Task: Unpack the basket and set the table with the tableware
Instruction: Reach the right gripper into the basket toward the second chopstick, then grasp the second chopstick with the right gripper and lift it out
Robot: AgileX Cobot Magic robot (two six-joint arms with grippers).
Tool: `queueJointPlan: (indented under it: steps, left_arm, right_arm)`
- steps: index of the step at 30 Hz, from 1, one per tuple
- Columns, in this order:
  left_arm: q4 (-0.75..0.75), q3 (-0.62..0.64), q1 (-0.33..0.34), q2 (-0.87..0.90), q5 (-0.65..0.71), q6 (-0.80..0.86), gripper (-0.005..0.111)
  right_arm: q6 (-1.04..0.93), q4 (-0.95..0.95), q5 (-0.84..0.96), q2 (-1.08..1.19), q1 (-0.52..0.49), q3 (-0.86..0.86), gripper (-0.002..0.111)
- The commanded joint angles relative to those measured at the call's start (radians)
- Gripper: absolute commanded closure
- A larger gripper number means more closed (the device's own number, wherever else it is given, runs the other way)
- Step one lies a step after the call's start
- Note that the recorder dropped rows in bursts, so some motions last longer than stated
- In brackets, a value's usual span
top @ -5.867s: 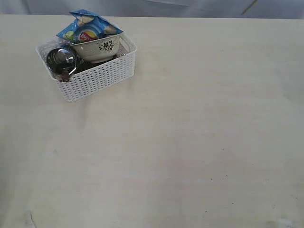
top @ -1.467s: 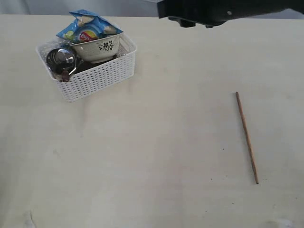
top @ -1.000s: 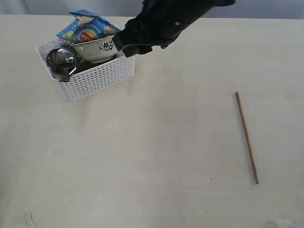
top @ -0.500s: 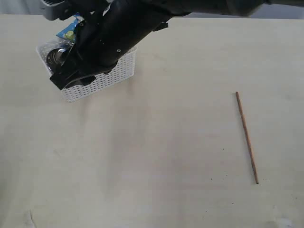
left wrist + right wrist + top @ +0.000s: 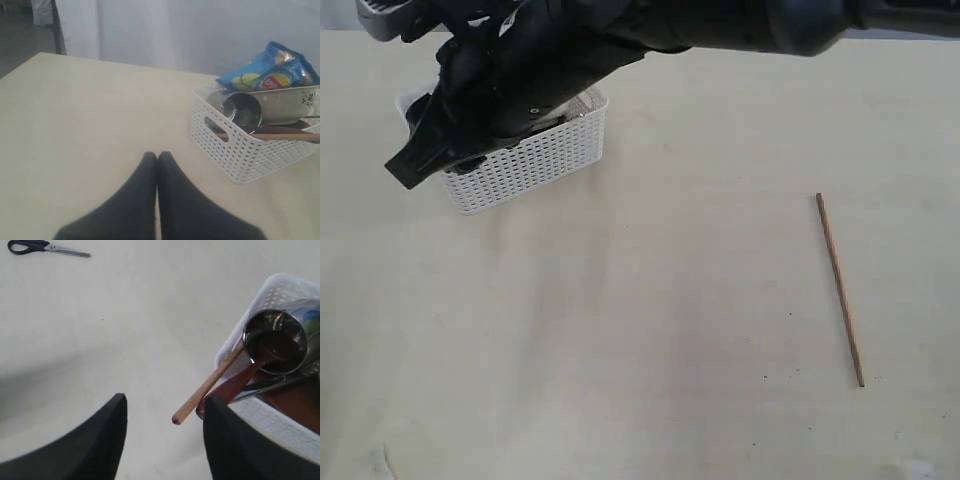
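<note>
I should lower my right gripper next and close it on that end [image 5: 184, 412], as the wooden chopstick's loose end [image 5: 180, 416] is between its fingers, out past the dark red spoon.
The white basket [image 5: 535, 160] stands at the table's [image 5: 650, 330] far left, mostly covered by my right arm [image 5: 570, 60] reaching across it. My right gripper [image 5: 165, 407] is open at the basket's [image 5: 280, 290] outer end. The free end of a wooden chopstick [image 5: 207, 385] pokes between its jaws, untouched. Beside that lie a dark red spoon [image 5: 235, 385] and the steel cup [image 5: 275, 340]. Another chopstick [image 5: 840, 290] lies on the table at the right. My left gripper [image 5: 156, 156] is shut and empty, short of the basket [image 5: 250, 152], which holds the floral bowl [image 5: 287, 102] and cup [image 5: 243, 110].
A blue chip bag [image 5: 270, 75] sits on top of the bowl. Black-handled scissors [image 5: 45, 247] lie on the table well beyond the basket. A pale curtain [image 5: 200, 30] hangs behind the table's far edge.
My right arm has swung in from the back right and leftwards over the basket, now hiding the bowl and chip bag in the exterior view. The chopstick on the table has been newly put down there.
</note>
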Motion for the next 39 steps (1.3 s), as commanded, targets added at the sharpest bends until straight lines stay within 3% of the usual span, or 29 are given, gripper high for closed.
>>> queueJointPlan:
  steps: [1,19,27,39]
  left_arm:
    - [0.000,0.002,-0.005,-0.002,-0.004,0.002,0.107]
    - [0.000,0.002,-0.005,-0.002,-0.004,0.002,0.107]
    - [0.000,0.002,-0.005,-0.002,-0.004,0.002,0.107]
    - [0.000,0.002,-0.005,-0.002,-0.004,0.002,0.107]
  right_arm:
    - [-0.011,-0.006,-0.030,0.035,0.001,-0.006,0.062]
    - [-0.011,0.008,-0.104,0.099,0.001,-0.006,0.062]
    - [-0.011,0.014,-0.104,0.099,0.001,-0.006,0.083]
    - [0.044,0.014,-0.070,0.099,0.001,-0.006,0.083]
